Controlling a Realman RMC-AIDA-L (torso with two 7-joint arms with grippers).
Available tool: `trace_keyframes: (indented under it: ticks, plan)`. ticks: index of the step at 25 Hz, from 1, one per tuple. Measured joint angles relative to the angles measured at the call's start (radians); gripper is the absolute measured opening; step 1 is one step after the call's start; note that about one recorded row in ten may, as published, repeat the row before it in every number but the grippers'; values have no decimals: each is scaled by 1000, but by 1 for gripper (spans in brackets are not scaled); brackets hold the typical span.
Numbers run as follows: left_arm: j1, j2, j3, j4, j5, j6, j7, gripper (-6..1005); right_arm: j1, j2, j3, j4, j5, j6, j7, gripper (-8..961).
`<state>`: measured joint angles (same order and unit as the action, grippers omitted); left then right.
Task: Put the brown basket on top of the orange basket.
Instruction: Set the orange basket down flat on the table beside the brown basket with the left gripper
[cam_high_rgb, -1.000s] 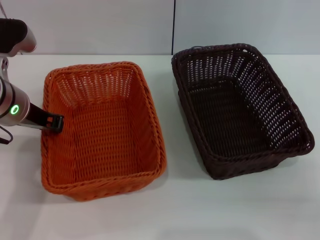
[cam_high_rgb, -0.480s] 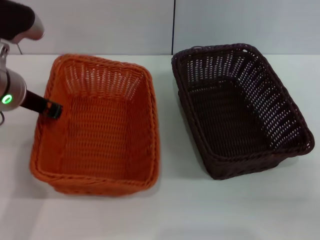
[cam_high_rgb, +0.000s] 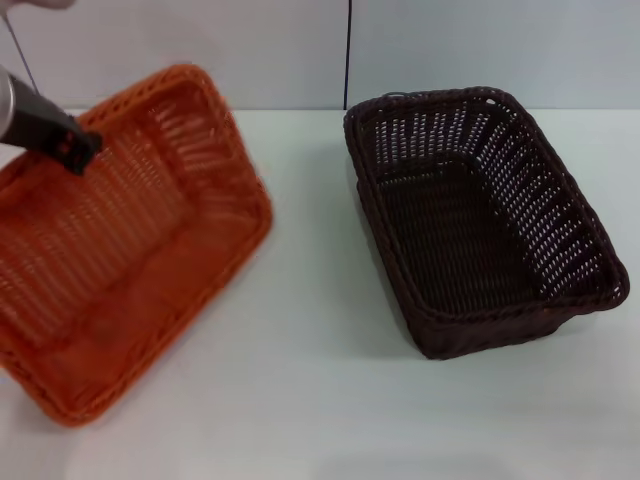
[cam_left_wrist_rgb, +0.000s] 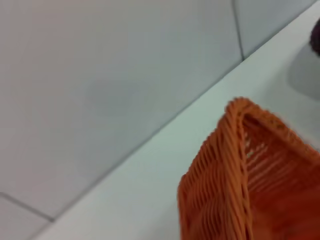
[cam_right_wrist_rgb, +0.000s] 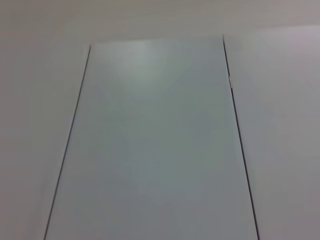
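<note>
My left gripper has the orange basket (cam_high_rgb: 130, 240) hanging crooked from it, so I should swing that basket next to the brown basket, straighten it and put it down flat before stacking.
The orange basket (cam_high_rgb: 120, 260) is lifted and tilted at the left of the head view, its open side turned toward me. My left gripper (cam_high_rgb: 78, 152) is shut on its far rim and holds it above the white table. A corner of the orange basket also shows in the left wrist view (cam_left_wrist_rgb: 235, 180). The brown basket (cam_high_rgb: 455, 230) stands flat and empty on the table at the right, apart from the orange one. My right gripper is out of view; the right wrist view shows only wall panels.
The white table (cam_high_rgb: 320, 400) runs across the front and between the two baskets. A pale wall with a dark vertical seam (cam_high_rgb: 348, 50) stands behind the table's far edge.
The left gripper has risen and moved left with the orange basket, which has left the table, tilted and swung round. The brown basket has not moved.
</note>
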<state>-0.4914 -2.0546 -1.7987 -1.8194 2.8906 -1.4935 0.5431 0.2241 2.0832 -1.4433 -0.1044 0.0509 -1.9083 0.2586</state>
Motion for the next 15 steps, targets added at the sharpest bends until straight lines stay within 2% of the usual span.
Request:
trace_keyframes:
  ticks: [2,4,7,15]
  plan:
    - [-12,0,-9,-16,-1,-18,29,177,-2,1,0,1,0,-15,2,805]
    - [-39,-2,-26,-82,-1,-63,104,170,-6,3,0,2,0,-30,3,805]
    - [-44,-3,-24,-138,-1,-78,187,168,-12,5,0,6,1,-51,4,805]
    - [-66,-2,-19,-124,-8,-120,337,166,-27,9,-9,16,1,-104,5,805]
